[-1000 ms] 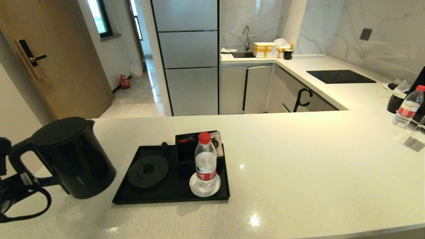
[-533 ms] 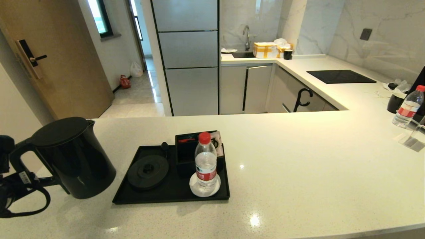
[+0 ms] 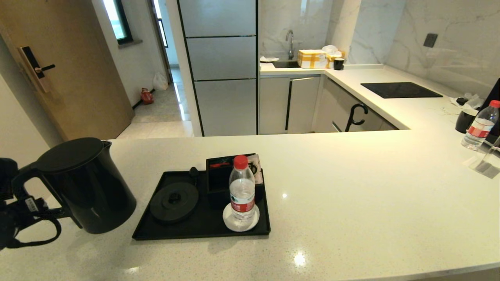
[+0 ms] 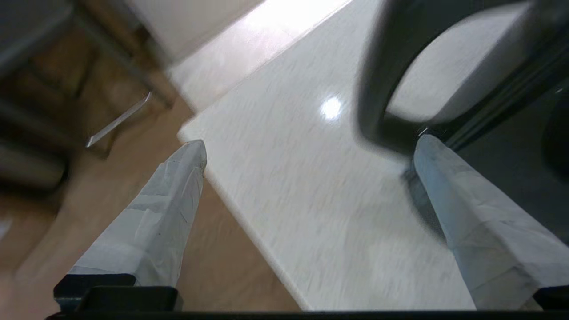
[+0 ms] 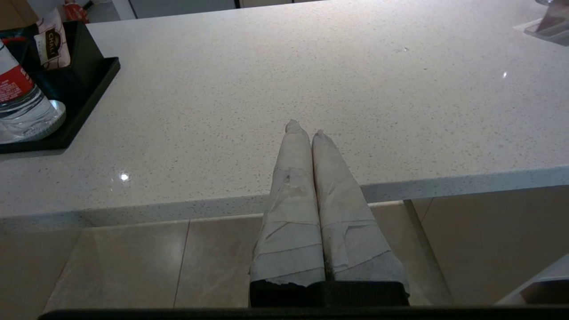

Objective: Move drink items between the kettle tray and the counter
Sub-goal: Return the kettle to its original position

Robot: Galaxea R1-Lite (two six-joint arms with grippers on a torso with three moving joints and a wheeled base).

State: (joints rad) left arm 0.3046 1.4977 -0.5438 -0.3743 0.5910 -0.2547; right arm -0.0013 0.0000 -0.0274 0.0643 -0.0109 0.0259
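The kettle's loop handle (image 3: 20, 179) is pointing toward my open left gripper, so I should keep going in until one finger goes through the handle's opening (image 4: 434, 77), then close.
The tall black kettle (image 3: 84, 183) stands on the counter (image 3: 351, 195) left of the black kettle tray (image 3: 203, 235). My left gripper (image 4: 311, 146) is open beside the kettle's loop handle (image 4: 371, 89), over the counter's left edge, and one fingertip (image 4: 424, 144) lies by the handle's lower end. On the tray a red-capped water bottle (image 3: 242, 191) stands on the white coaster (image 3: 230, 224), next to the empty round kettle base (image 3: 174, 202). A pinkish tea sachet (image 3: 256, 166) leans in the divided box (image 3: 218, 179). My right gripper (image 5: 304, 129) is shut and empty at the counter's front edge.
A second red-capped bottle (image 3: 480, 125) and a dark cup (image 3: 465, 121) stand at the far right of the counter. A flat black hob (image 3: 400, 89) lies further back. The left arm's cable (image 3: 35, 234) loops beside the kettle. A clear stand (image 3: 486, 164) sits near the right edge.
The left arm and its cable shifted slightly beside the kettle handle at the left edge. The kettle, bottle and tray have not moved.
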